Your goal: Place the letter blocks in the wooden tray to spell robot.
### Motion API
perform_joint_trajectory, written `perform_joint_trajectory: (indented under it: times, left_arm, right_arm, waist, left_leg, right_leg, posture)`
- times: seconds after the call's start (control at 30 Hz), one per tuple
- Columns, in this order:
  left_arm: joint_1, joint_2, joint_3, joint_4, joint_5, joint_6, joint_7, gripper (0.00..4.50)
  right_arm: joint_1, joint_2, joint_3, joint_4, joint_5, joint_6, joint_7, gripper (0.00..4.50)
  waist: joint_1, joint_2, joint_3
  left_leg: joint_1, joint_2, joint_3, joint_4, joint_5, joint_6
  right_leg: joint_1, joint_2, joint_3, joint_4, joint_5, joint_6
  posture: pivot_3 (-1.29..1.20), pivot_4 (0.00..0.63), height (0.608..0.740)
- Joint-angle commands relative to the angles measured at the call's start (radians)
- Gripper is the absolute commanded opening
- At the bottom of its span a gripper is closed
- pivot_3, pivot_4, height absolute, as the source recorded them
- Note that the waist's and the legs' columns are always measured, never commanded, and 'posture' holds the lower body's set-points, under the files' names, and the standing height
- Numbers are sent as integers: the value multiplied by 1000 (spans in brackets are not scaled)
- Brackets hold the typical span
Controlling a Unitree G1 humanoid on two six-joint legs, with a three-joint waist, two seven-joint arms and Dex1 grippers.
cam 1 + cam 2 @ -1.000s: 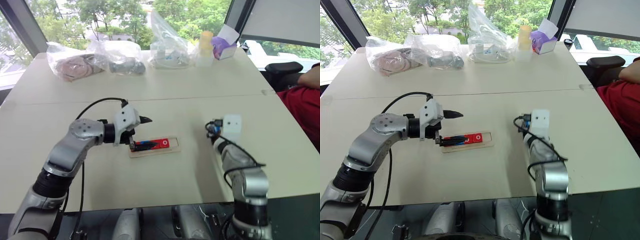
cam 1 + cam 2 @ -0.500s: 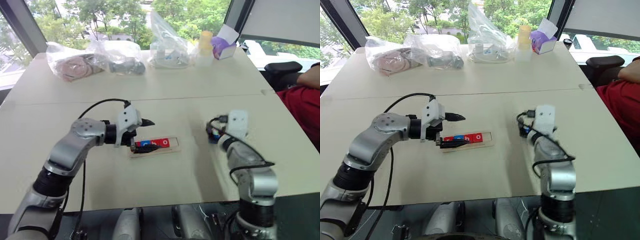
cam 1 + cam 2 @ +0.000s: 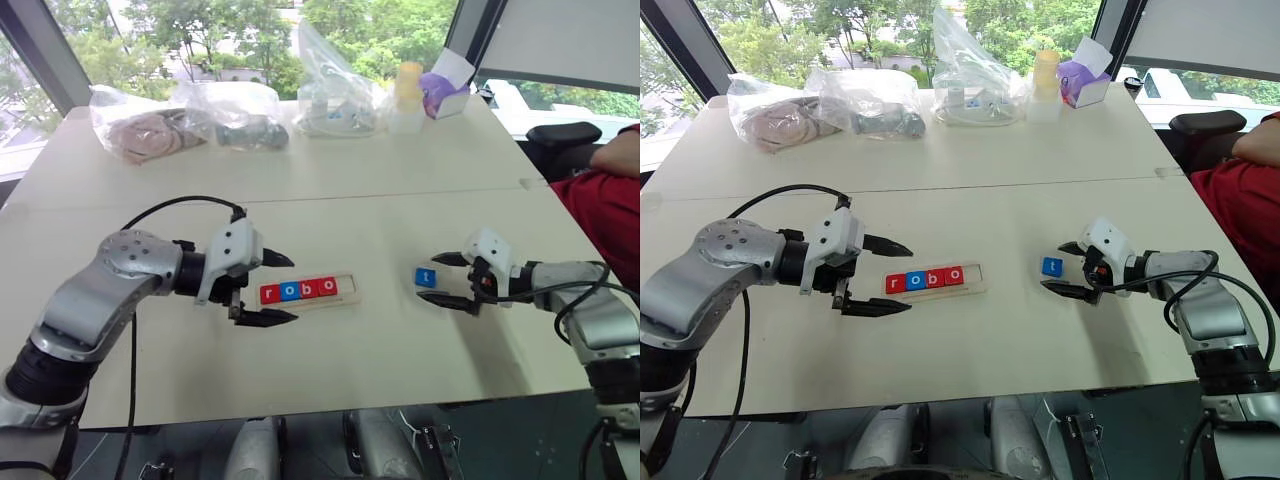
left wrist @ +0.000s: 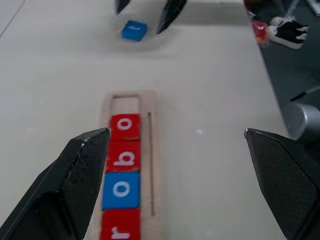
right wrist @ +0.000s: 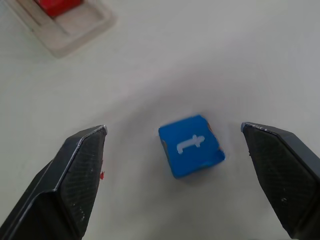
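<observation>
My right gripper needs to line its fingers up with the sides of the blue t block before it carries the block to the tray's empty end, because the block lies at a slant between the fingers.
The wooden tray lies mid-table holding four letter blocks: red r, blue o, red b, red o. Its right end slot is bare. My left gripper is open at the tray's left end, one finger on each side of it and nothing held. The blue t block lies flat on the table right of the tray. My right gripper is open and points left. Its fingers stand on either side of the t block, apart from it.
Clear plastic bags, a yellow cup and a purple box line the table's far edge. A person in red sits at the right. Bare table surrounds the tray, and the front edge is close behind both grippers.
My right arm swung out to the right and its gripper turned to point left and opened. The t block now lies between its fingers. My left gripper drew back left, uncovering the tray's blocks.
</observation>
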Motion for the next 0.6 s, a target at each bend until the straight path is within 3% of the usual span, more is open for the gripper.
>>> perform_joint_trajectory:
  times: [0.03,0.3,0.4,0.57,0.6]
  left_arm:
    - [7,8,39,-21,-10,14,33,4500]
    - [11,17,39,1,5,1,55,4500]
    - [21,26,31,50,38,-34,50,4500]
    - [36,34,44,77,44,-53,44,4500]
    - [38,34,45,79,44,-55,44,4500]
  right_arm:
    - [-32,8,14,100,-23,-96,37,4480]
    - [-98,67,74,311,-104,-253,43,4480]
    - [-112,79,80,348,-106,-273,60,3673]
    - [-112,80,73,345,-93,-259,68,1210]
    - [-112,81,69,343,-88,-252,68,1194]
  waist:
    - [3,0,0]
    - [-1,0,0]
    - [-2,0,0]
    - [0,0,0]
    - [1,0,0]
  left_leg:
    - [0,0,0,0,0,0]
    - [0,0,-1,1,0,0]
    - [4,0,0,1,0,0]
    - [15,0,0,-1,0,0]
    - [15,1,0,-1,0,0]
  right_leg:
    - [0,0,0,0,0,0]
    - [1,-1,0,0,0,0]
    - [4,0,0,0,0,0]
    - [15,-1,0,-2,-2,-4]
    - [16,-1,0,-2,-2,-4]
  posture:
    - [0,150,740]
    - [0,150,740]
    - [0,150,740]
    - [0,150,740]
    - [0,150,740]
